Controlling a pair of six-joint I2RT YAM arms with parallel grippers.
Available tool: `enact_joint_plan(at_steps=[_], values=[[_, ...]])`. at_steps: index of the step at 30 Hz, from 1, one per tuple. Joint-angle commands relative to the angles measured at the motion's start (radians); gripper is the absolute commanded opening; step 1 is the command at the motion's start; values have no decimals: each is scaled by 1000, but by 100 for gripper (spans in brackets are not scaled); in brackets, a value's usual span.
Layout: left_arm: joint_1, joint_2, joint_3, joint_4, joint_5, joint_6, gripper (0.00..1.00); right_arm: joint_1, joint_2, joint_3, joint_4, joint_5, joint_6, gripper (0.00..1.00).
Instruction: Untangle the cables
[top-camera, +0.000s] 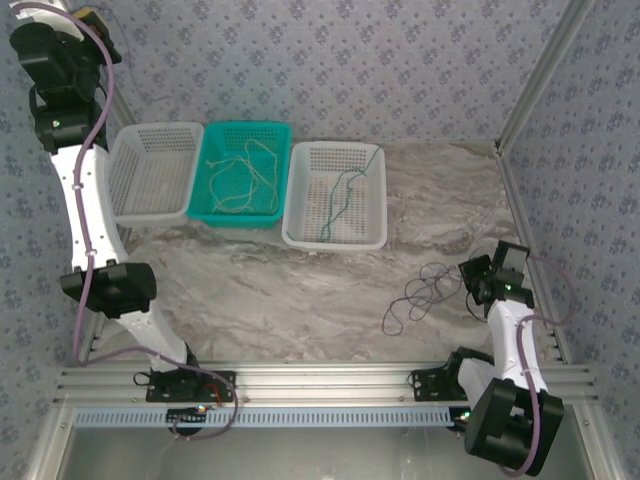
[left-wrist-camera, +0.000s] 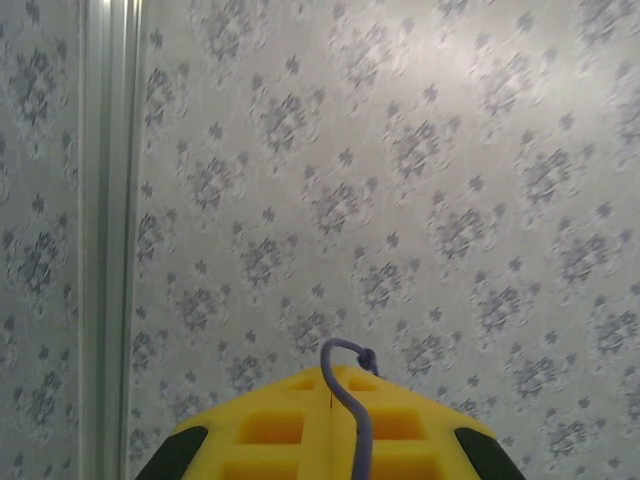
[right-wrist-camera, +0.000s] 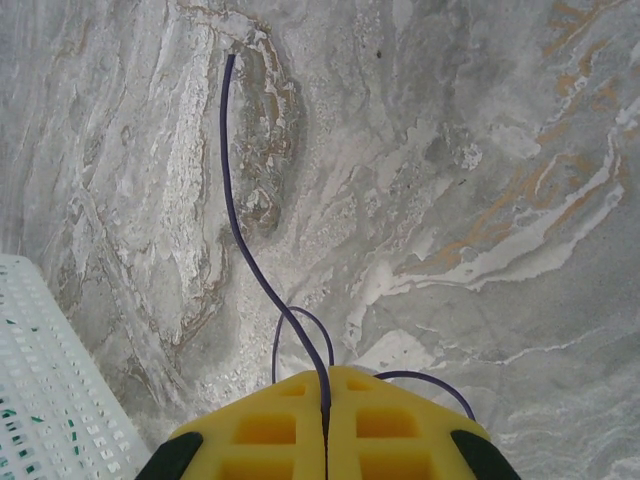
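Note:
I can see its cable hanging free of the other cables, so I keep lowering it with my left gripper into the empty white basket (top-camera: 154, 172) and release it there.
A dark purple cable (top-camera: 418, 297) lies in loose loops on the marble table, right of centre. My right gripper (top-camera: 467, 279) sits at its right end. In the right wrist view the yellow fingers (right-wrist-camera: 400, 420) are pressed together on this dark cable (right-wrist-camera: 240, 235), which runs away from the tips (right-wrist-camera: 325, 372) across the table. Whitish-cream cables (top-camera: 240, 175) lie in the teal basket (top-camera: 282, 170). A green-teal cable (top-camera: 345, 195) lies in the right white basket (top-camera: 300, 190). My left gripper (top-camera: 87, 15) is raised high at the far left, shut (left-wrist-camera: 332, 372) on a thin purple cable, facing the wallpaper.
An empty white basket (top-camera: 130, 175) stands left of the teal one. A thin purple cable (left-wrist-camera: 352, 400) is held between the left fingers. The corner of a white basket (right-wrist-camera: 40, 410) sits at the lower left of the right wrist view. A metal frame post (top-camera: 530, 90) rises at the right.

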Motion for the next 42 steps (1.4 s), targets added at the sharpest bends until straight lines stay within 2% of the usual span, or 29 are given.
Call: enact_joint_plan(at_steps=[1, 4, 9, 17, 21, 22, 23, 24, 31, 34, 40, 42], values=[[13, 42, 19, -79, -50, 30, 0, 6, -5, 39, -46, 14, 3, 0], [22, 60, -95, -111, -46, 21, 0, 12, -3, 32, -29, 16, 16, 0], [34, 44, -461, 23, -25, -33, 0, 26, 10, 28, -11, 5, 24, 0], [54, 109, -476, -133, -68, -117, 1, 30, -9, 34, -38, -3, 9, 0], [78, 42, -542, -100, -67, -199, 51, 35, -24, 33, -40, -7, 16, 0], [79, 0, -580, -64, -66, -212, 63, 36, -26, 34, -44, -11, 13, 0], [81, -35, -610, -36, -61, -224, 70, 37, -27, 36, -47, -13, 12, 0], [81, -77, -639, -11, -53, -236, 73, 38, -28, 39, -50, -14, 10, 0], [63, -364, -838, 165, 113, -366, 74, 67, -42, 87, -61, -70, -25, 0], [-16, -496, -959, 247, 199, -377, 74, 108, -63, 143, -81, -95, -82, 0], [-361, -692, -1157, 265, 233, -163, 74, 233, -126, 313, -162, -75, -216, 0], [-458, -720, -1212, 312, 291, -90, 74, 294, -142, 372, -163, -77, -253, 0]])
